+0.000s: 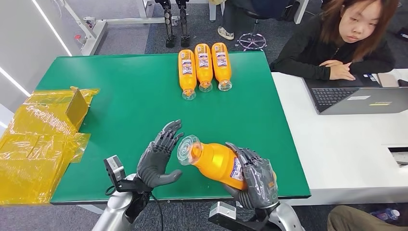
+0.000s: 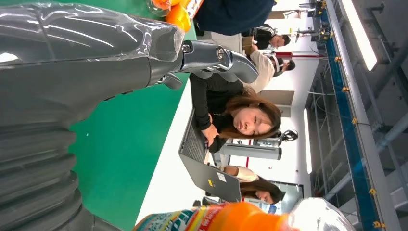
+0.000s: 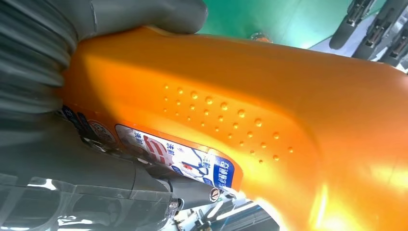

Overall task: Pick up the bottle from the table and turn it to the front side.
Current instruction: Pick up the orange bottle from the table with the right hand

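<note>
The orange bottle's other side (image 1: 220, 164) shows bold coloured lettering (image 2: 185, 219), so the bottle's big front label will point upward when I turn the bottle and lay it down.
My right hand (image 1: 255, 179) grips an orange bottle (image 1: 216, 161) lifted above the green table (image 1: 125, 106) near its front edge, the clear cap end pointing left and up. In the right wrist view the orange bottle (image 3: 250, 106) shows a dotted side and a label edge, my thumb (image 3: 144, 14) wrapped over it. My left hand (image 1: 159, 156) hovers just left of the cap with fingers spread, holding nothing. The left wrist view shows my left hand (image 2: 96, 57) and the bottle (image 2: 231, 219) beside it.
Three more orange bottles (image 1: 204, 67) lie side by side at the far middle of the table. Yellow plastic wrapping (image 1: 38, 139) and a cardboard piece sit on the left edge. A person (image 1: 346, 43) sits at a laptop (image 1: 361, 98) on the white desk to the right.
</note>
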### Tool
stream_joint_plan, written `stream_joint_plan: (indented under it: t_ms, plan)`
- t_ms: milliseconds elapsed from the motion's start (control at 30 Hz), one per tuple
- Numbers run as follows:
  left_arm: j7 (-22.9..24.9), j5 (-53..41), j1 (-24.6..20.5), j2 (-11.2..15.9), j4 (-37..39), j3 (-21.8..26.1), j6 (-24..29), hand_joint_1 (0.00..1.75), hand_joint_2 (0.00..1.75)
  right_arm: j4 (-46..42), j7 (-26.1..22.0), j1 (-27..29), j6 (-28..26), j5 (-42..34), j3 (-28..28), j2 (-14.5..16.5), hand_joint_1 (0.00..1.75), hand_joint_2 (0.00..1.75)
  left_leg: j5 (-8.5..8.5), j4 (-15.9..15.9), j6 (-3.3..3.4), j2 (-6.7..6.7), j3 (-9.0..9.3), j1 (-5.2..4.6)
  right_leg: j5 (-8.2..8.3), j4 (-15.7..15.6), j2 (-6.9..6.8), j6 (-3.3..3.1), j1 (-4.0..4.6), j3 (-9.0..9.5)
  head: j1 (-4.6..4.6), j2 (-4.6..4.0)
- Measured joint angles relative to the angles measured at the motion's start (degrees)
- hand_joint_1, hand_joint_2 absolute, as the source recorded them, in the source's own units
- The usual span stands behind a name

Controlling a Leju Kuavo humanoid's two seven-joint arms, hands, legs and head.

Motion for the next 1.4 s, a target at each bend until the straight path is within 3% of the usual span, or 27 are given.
stream_joint_plan:
  t_ms: [233, 467, 667, 933, 1400]
  plan:
    - [0.0, 5.4, 0.3, 0.0, -1.8, -0.5, -8.2, 0.0, 1.75, 1.8, -2.5, -0.1, -0.8, -1.7, 0.1, 2.2, 1.75, 1.75, 0.0, 0.0, 0.0, 0.0, 0.0, 0.0, 0.0, 0.0, 0.0, 0.0, 0.0, 0.0, -0.01, 0.0]
    - [1.1, 11.0, -0.8, -0.6, -3.0, -5.2, -12.9, 0.0, 1.75, 2.6, -1.4, 0.1, 0.7, -1.9, 0.2, 5.4, 1.75, 1.75, 0.0, 0.0, 0.0, 0.0, 0.0, 0.0, 0.0, 0.0, 0.0, 0.0, 0.0, -0.01, 0.01, 0.0]
    - [1.7, 13.3, -1.7, -0.7, -4.5, -9.1, -11.5, 0.0, 1.75, 4.6, -4.0, 0.0, 2.7, -5.6, 0.4, 8.8, 1.75, 1.75, 0.0, 0.0, 0.0, 0.0, 0.01, 0.0, 0.0, 0.0, 0.02, 0.0, 0.0, -0.01, -0.01, 0.0]
    - [1.3, 14.2, -0.9, 1.0, -7.0, -10.5, -7.8, 0.0, 1.75, 9.6, -8.6, -2.1, 3.7, -11.6, 1.6, 12.7, 1.75, 1.75, 0.01, 0.0, -0.01, 0.01, 0.01, 0.01, -0.02, 0.1, 0.01, -0.04, 0.01, -0.02, -0.01, 0.0]
    - [1.4, 13.6, -0.1, 1.9, -7.2, -9.7, -4.9, 0.0, 1.75, 15.8, -10.3, -4.7, 4.2, -15.3, 2.7, 15.5, 1.75, 1.75, 0.01, 0.0, -0.01, 0.0, 0.0, 0.0, -0.02, 0.1, 0.0, -0.04, 0.0, -0.02, 0.01, 0.0]
